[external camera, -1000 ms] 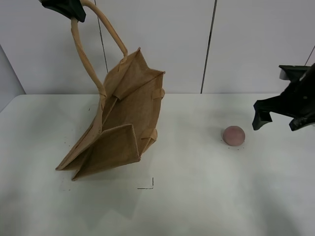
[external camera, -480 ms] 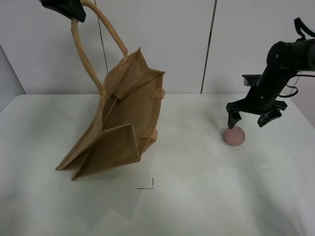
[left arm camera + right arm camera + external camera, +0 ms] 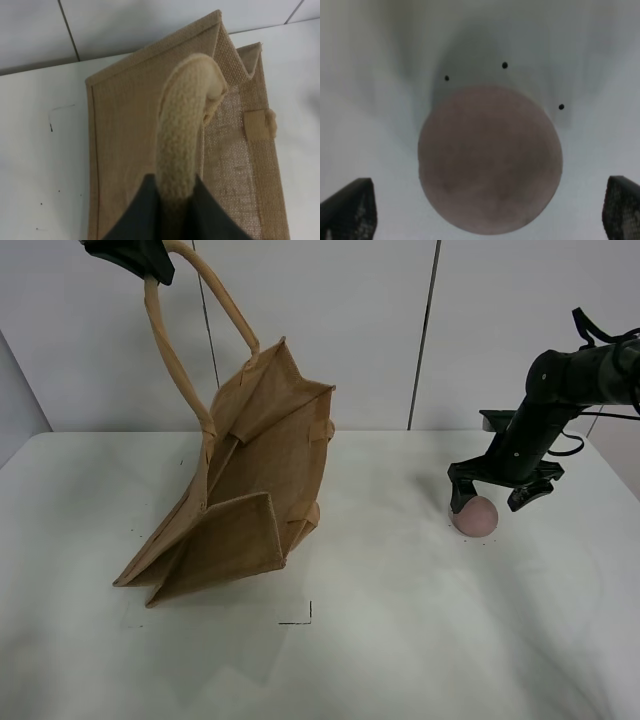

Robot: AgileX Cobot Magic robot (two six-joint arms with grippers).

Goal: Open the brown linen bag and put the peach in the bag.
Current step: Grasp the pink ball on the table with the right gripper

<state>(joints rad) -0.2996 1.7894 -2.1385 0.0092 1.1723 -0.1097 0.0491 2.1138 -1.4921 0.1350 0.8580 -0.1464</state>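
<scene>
Small black dots (image 3: 505,65) run in a curve around one edge of the peach (image 3: 475,517), so I expect to find more of their ring hidden under it when I pick it up.
The brown linen bag (image 3: 245,490) hangs tilted at the left of the table, its bottom corner on the surface. My left gripper (image 3: 130,255) is shut on one beige handle (image 3: 175,365) and holds it up high; the left wrist view shows the handle (image 3: 185,135) between the fingers above the bag's mouth (image 3: 235,145). The peach (image 3: 475,515) lies on the table at the right. My right gripper (image 3: 492,498) is open and hangs just above the peach, fingers to either side. The right wrist view shows the peach (image 3: 490,160) between the two fingertips (image 3: 350,210).
The white table (image 3: 400,640) has a small black corner mark (image 3: 300,617) in front of the bag. A white panelled wall (image 3: 350,330) stands behind. Three small black dots (image 3: 504,65) mark the table by the peach.
My right arm has swung in from the right edge and come down over the peach. The left gripper and the bag have not moved.
</scene>
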